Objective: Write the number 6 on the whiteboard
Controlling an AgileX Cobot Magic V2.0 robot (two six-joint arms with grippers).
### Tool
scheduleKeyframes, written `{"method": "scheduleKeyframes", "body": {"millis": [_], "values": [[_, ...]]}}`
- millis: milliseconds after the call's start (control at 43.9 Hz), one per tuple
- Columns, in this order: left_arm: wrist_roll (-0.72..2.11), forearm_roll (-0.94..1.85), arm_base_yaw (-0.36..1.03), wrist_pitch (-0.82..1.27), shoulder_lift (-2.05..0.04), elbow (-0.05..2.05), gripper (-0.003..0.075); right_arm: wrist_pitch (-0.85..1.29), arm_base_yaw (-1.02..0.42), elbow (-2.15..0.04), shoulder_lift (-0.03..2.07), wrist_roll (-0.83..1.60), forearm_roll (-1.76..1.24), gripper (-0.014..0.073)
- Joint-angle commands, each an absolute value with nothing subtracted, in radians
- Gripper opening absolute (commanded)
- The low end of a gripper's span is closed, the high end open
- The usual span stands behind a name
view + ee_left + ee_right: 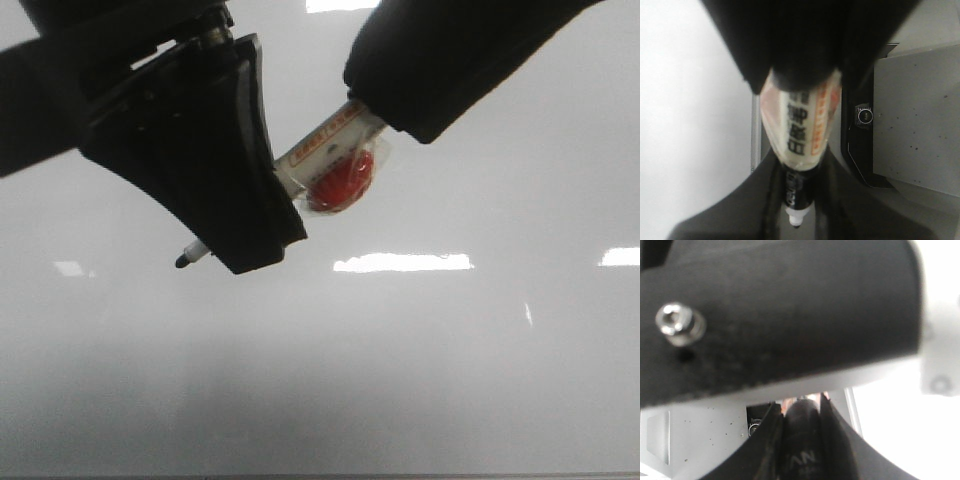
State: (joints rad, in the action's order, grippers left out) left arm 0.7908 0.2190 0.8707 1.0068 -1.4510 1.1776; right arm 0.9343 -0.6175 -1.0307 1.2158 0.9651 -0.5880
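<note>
The marker's lower body (799, 191) is held near its tip by my closed left gripper, which should open and move away before my right gripper writes the 6.
The whiteboard (400, 380) fills the front view, glossy and pale. The number 6 is out of view. A marker (320, 150) with a white printed label hangs above the board, held at both ends. My left gripper (235, 250) is shut on its black lower barrel (799, 187), and the dark tip (187, 259) pokes out past the fingers, well above the board. My right gripper (375, 115) is shut on the marker's other end (801, 432). A red round piece (340, 185) under clear wrap sits on the marker between the two grippers.
Bright rectangular light reflections (403, 262) lie across the board, and its thin dark bottom edge (320, 476) runs along the front. Beside the board, a grey speckled surface (915, 115) and a black fitting with a round screw (864, 116) show.
</note>
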Motion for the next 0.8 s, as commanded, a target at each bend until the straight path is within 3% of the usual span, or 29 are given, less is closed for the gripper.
{"method": "scheduleKeyframes", "body": {"millis": [0, 182, 273, 456, 615, 775], "values": [[0.78, 0.239, 0.871, 0.965, -1.423, 1.209, 0.0058, 0.933, -0.62, -1.066, 1.197, 0.975, -0.639, -0.0039], [0.722, 0.202, 0.871, 0.965, -1.396, 1.209, 0.0345, 0.933, -0.609, -1.066, 1.193, 0.938, -0.622, -0.0067], [0.631, 0.109, 0.866, 0.965, -1.356, 1.209, 0.0419, 0.935, -0.584, -1.066, 1.173, 0.868, -0.553, -0.0067], [0.555, 0.123, 0.719, 0.983, -1.248, 1.174, 0.0428, 0.966, -0.476, -1.066, 1.099, 0.65, -0.38, -0.0067], [0.547, 0.235, 0.477, 0.971, -1.113, 1.095, 0.0428, 0.975, -0.267, -1.058, 1.002, 0.428, -0.348, -0.0067], [0.537, 0.292, 0.306, 0.909, -0.989, 1.02, 0.0426, 0.721, -0.158, -0.887, 0.882, 0.412, -0.537, -0.0067]]}}
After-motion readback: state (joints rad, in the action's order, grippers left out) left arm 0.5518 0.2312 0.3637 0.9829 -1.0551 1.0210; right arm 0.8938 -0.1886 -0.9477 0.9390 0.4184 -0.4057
